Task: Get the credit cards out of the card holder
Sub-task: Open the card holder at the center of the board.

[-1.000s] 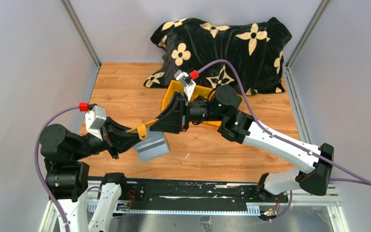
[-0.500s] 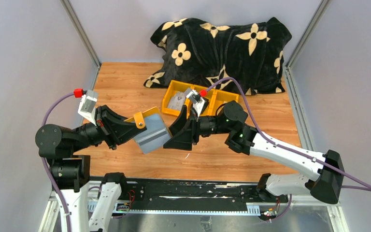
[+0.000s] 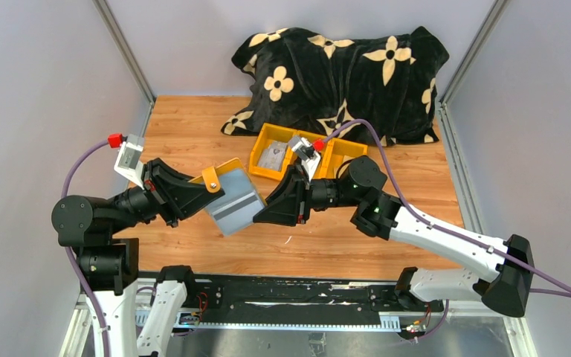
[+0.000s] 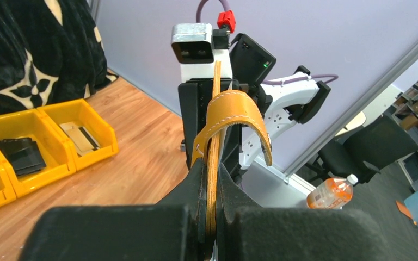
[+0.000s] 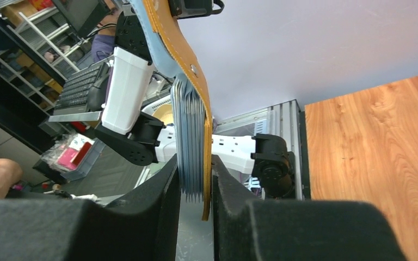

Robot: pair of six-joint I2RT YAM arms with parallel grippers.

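Note:
The robot's left gripper is pinching the yellow leaf (image 4: pixel 214 152) next to the snap tab, so the right gripper should keep hold of the holder while the left gripper takes the sleeves' end (image 3: pixel 220 218).
The card holder (image 3: pixel 232 195) is a mustard-yellow wallet with grey see-through sleeves (image 3: pixel 239 213), held up above the table between both arms. My left gripper (image 3: pixel 202 195) is shut on its yellow leaf beside the snap tab (image 4: pixel 238 111); the leaf runs edge-on between the jaws of my left gripper (image 4: pixel 211 169). My right gripper (image 3: pixel 265 211) is at the opposite edge. In the right wrist view my right gripper (image 5: pixel 196 166) is closed around the stack of sleeves (image 5: pixel 189 136) and the other yellow leaf (image 5: pixel 180 49). I cannot make out separate credit cards inside the sleeves.
A yellow three-compartment bin (image 3: pixel 261 163) stands behind the arms. It shows in the left wrist view (image 4: pixel 104 148) holding a black pouch (image 4: pixel 22 155) and a pale flat card (image 4: pixel 78 136). A black flowered cushion (image 3: pixel 342 67) lies at the back.
My right gripper left the wallet, swung down open to its right, and has now closed on the sleeve edge. My left gripper lifted the wallet slightly up and back.

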